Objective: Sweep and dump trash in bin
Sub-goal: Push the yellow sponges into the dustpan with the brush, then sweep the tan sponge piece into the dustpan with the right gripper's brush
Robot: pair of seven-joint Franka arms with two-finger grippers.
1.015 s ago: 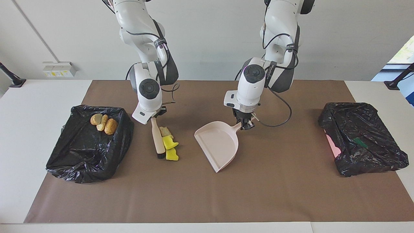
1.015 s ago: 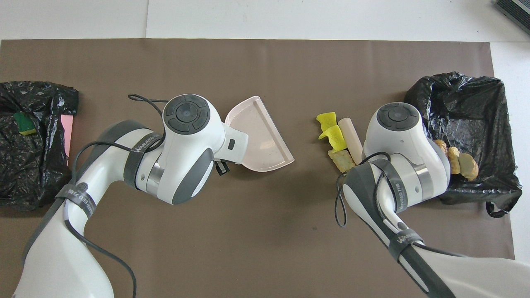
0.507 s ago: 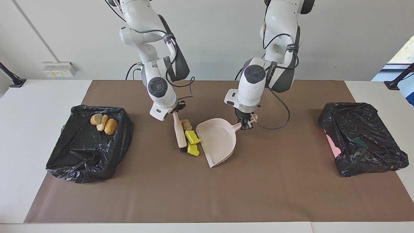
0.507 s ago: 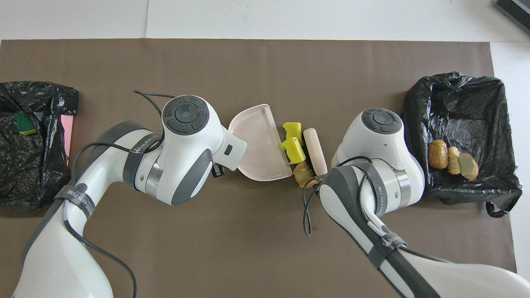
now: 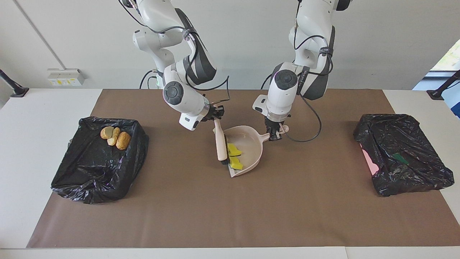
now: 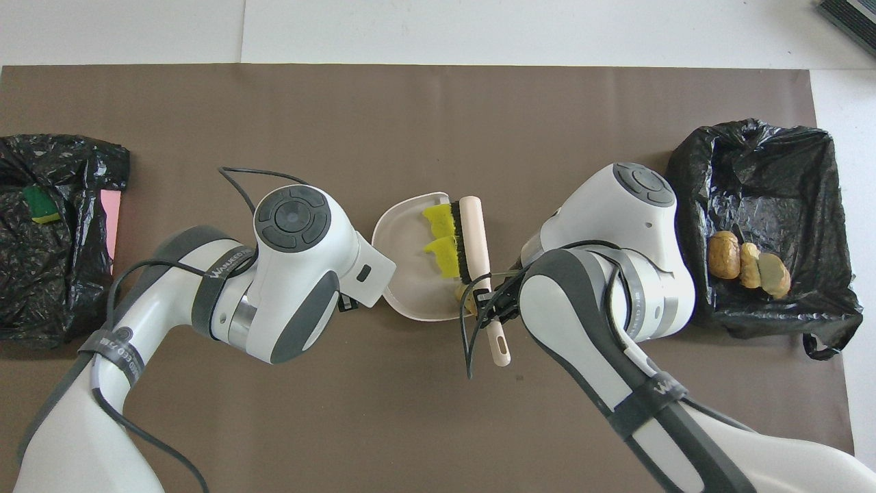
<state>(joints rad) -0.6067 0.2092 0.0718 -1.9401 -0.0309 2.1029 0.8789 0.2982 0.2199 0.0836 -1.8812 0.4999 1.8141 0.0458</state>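
Note:
The beige chunk rests at the dustpan's edge near the brush's handle end, so next my right gripper gets the brush behind the chunk and sweeps it in.
Two yellow sponges (image 5: 235, 156) (image 6: 441, 236) lie inside the pale pink dustpan (image 5: 248, 139) (image 6: 407, 274) at the middle of the brown mat. The beige hand brush (image 5: 220, 144) (image 6: 473, 236) stands at the pan's open mouth, its black bristles against the sponges. My right gripper (image 5: 216, 115) (image 6: 494, 301) is shut on the brush handle. My left gripper (image 5: 274, 133) is shut on the dustpan's handle; the overhead view hides it under the arm. A beige chunk (image 6: 462, 293) peeks out by the brush at the pan's lip. Three golden-brown pastries (image 5: 115, 137) (image 6: 749, 265) lie in the bin (image 5: 93, 169) (image 6: 773, 171).
The black-bag-lined bin with the pastries is at the right arm's end of the mat. A second black bag (image 5: 402, 158) (image 6: 48, 260) at the left arm's end holds a green-backed sponge (image 5: 399, 158) (image 6: 40, 205), and its bin's pink side shows outside the bag. White table borders the mat.
The right gripper swept the brush toward the left arm's end, pushing the sponges and chunk into the dustpan. The left gripper held the dustpan roughly in place to meet them.

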